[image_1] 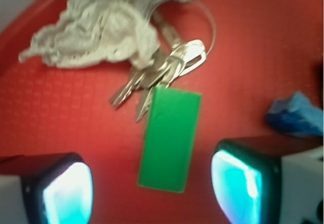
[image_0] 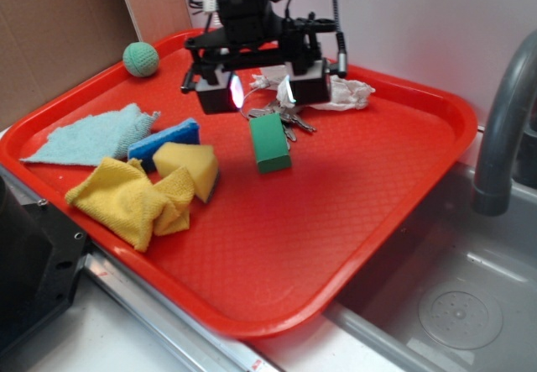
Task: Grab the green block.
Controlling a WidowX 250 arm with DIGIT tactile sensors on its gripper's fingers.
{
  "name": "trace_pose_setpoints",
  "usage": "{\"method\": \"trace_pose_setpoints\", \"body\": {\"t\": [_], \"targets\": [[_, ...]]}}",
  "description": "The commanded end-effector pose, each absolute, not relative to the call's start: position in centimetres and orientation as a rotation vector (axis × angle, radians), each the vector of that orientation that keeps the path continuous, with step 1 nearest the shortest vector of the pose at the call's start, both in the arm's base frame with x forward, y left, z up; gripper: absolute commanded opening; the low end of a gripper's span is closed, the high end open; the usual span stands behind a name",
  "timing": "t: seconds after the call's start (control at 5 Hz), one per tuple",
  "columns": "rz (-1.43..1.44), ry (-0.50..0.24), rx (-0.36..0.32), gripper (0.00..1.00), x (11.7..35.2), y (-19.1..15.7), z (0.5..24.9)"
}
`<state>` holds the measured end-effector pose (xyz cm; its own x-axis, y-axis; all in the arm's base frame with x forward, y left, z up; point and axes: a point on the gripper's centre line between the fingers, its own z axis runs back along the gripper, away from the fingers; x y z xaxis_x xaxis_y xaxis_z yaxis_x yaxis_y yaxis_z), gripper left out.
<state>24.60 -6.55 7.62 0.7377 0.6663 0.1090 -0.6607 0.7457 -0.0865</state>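
Note:
My fingertips straddle the narrow width of the green block (image_1: pixel 170 140) and the keys (image_1: pixel 158 71) lie close against its far end, so I should keep lowering until they are on either side of the block, then close.
The green block (image_0: pixel 269 143) lies flat on the red tray (image_0: pixel 352 196), a solid green rectangle with sharp edges. My gripper (image_0: pixel 261 91) hangs open just above and behind it, clear of the block. In the wrist view the green block (image_1: pixel 170 139) lies lengthwise between my two glowing fingertips (image_1: pixel 68 192), with red tray showing on both sides of it. My gripper (image_1: pixel 152 193) holds nothing.
A bunch of keys (image_1: pixel 152 77) touches the block's far end, beside a crumpled white cloth (image_1: pixel 96 32). A blue sponge (image_0: pixel 164 141), a yellow sponge (image_0: pixel 189 166), a yellow cloth (image_0: pixel 126 200), a light blue cloth (image_0: pixel 88 137) and a teal knitted ball (image_0: pixel 141 59) lie to the left. A sink and faucet (image_0: pixel 503 128) sit to the right.

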Motion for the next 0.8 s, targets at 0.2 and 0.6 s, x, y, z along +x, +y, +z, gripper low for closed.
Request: {"method": "trace_pose_setpoints", "body": {"t": [0.2,0.6], "targets": [[0.69,-0.066,-0.022,1.0,25.6,-6.4,4.1],[0.686,-0.015,-0.014,0.0,25.9,-6.4,3.0]]}}
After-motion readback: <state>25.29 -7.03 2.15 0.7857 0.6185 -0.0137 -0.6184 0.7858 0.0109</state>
